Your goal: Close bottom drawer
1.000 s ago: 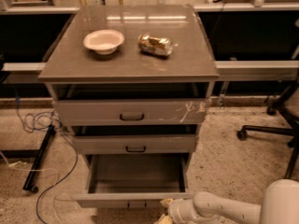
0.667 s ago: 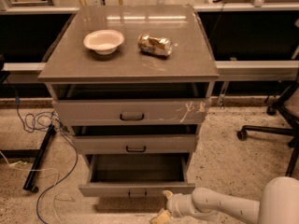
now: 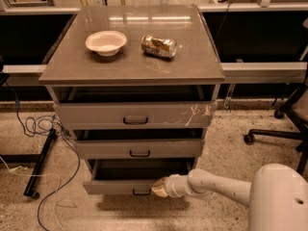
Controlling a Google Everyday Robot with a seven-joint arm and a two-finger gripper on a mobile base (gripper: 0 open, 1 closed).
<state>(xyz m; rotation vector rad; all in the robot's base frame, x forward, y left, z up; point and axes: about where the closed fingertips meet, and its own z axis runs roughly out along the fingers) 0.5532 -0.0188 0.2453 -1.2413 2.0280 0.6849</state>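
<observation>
My gripper is up high at the bottom drawer front's top edge (image 3: 153, 182) next to the drawer's handle. Next, I move back, come in lower and push the drawer front (image 3: 116, 188) in.
The bottom drawer (image 3: 113, 185) is the lowest of three grey drawers in the cabinet. Its plain front has a small dark handle (image 3: 141, 192) at centre. It stands slightly pulled out, with a dark gap above its front. My gripper (image 3: 160, 187) reaches in from the lower right on a white arm and presses against the drawer front, just right of the handle.
The top drawer (image 3: 134, 115) has white scratches at its right; the middle drawer (image 3: 138, 148) is plain. A white bowl (image 3: 106, 42) and a crushed can (image 3: 159, 45) lie on the cabinet top. Cables (image 3: 43, 129) and a black stand leg (image 3: 41, 162) lie at left; an office chair base (image 3: 279, 134) stands at right.
The bottom drawer has slid back into the cabinet a good way. My gripper has moved forward with it, staying against the drawer front.
</observation>
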